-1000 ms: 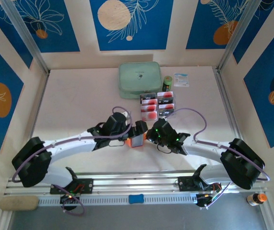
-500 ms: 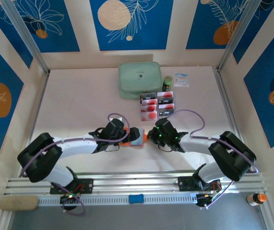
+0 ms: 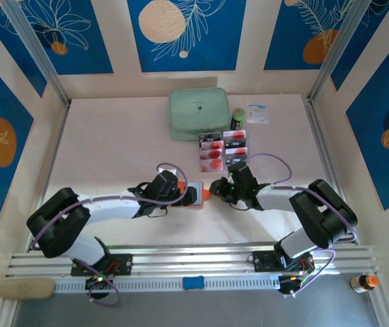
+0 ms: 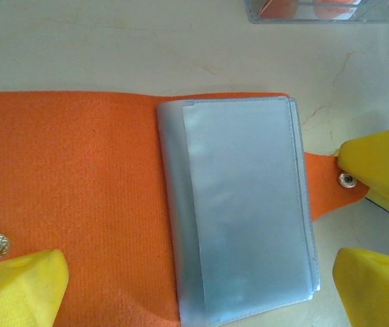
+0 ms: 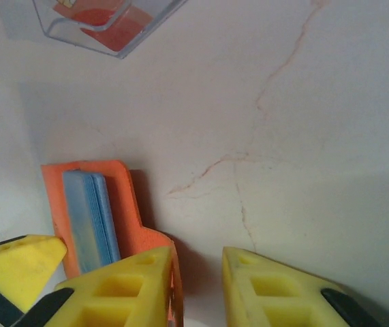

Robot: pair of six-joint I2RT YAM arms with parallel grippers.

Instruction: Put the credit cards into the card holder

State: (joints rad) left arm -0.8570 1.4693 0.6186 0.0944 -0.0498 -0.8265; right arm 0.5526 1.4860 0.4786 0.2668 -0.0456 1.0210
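The clear tray is close behind the card holder [image 3: 195, 184]. My right gripper should leave the snap tab and first move the tray farther back [image 3: 212, 167] with a push.
The card holder [image 3: 193, 195] lies opened flat on the table, orange inside, with grey-blue plastic sleeves [image 4: 245, 204] stacked on its right half. My left gripper [image 4: 197, 293] hovers wide open over it, one fingertip [image 4: 17, 286] above the orange flap and the other off the sleeves' edge. My right gripper [image 5: 201, 286] is at the snap tab [image 4: 347, 180], open a little; bare table shows in the gap and the tab [image 5: 154, 242] lies beside its left finger. The credit cards [image 3: 223, 150] stand in a clear tray [image 5: 105, 27] just beyond.
A mint-green case [image 3: 197, 114], a green bottle [image 3: 238, 118] and a small white packet [image 3: 257, 113] sit behind the tray. The metal rail [image 3: 194, 262] runs along the near edge. Bare table spreads to the left.
The right gripper's jaws have parted from shut, off the tab. Both arms have sunk lower and the holder has gone from raised to flat on the table.
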